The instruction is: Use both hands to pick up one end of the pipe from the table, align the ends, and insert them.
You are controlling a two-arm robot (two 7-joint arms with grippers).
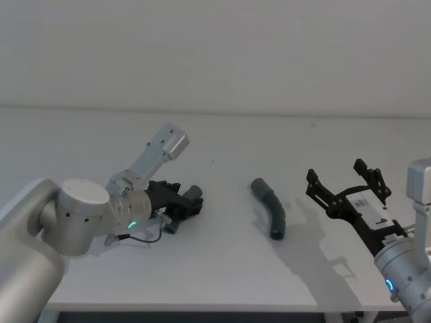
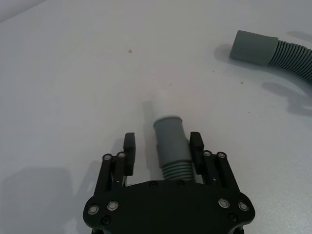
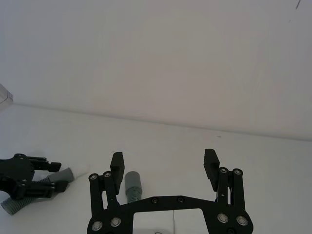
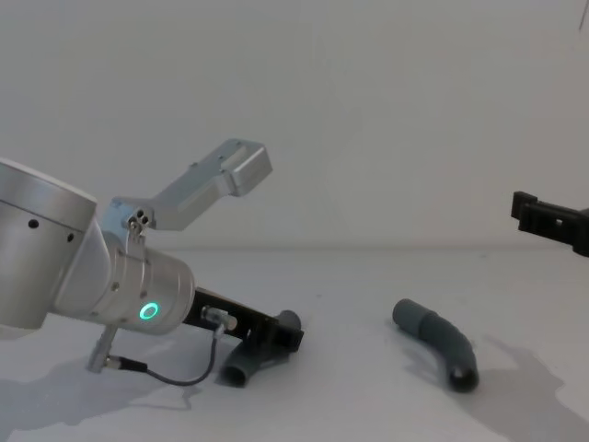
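The pipe piece's pale tip is thinner than its grey collar (image 2: 171,140), so the tip will go inside the other piece's collar when I push the ends together.
Two dark grey corrugated pieces of the pipe lie on the white table (image 1: 222,141). The left piece (image 2: 169,141) has a pale narrow tip (image 2: 159,101) beyond its collar. My left gripper (image 2: 162,145) is low on the table and open, straddling this piece; one finger touches it and the other stands off with a gap. The head view shows the same left gripper (image 1: 183,202) over the left piece (image 1: 195,193). The right piece (image 1: 271,205) lies curved and free at centre right, collar end away from me. My right gripper (image 1: 343,185) hovers open to its right, holding nothing.
The table's front edge (image 1: 202,306) runs close below both arms. A black cable (image 4: 175,376) loops from the left wrist to its gripper. Bare white surface separates the two pieces, and a plain pale wall (image 4: 368,110) stands behind.
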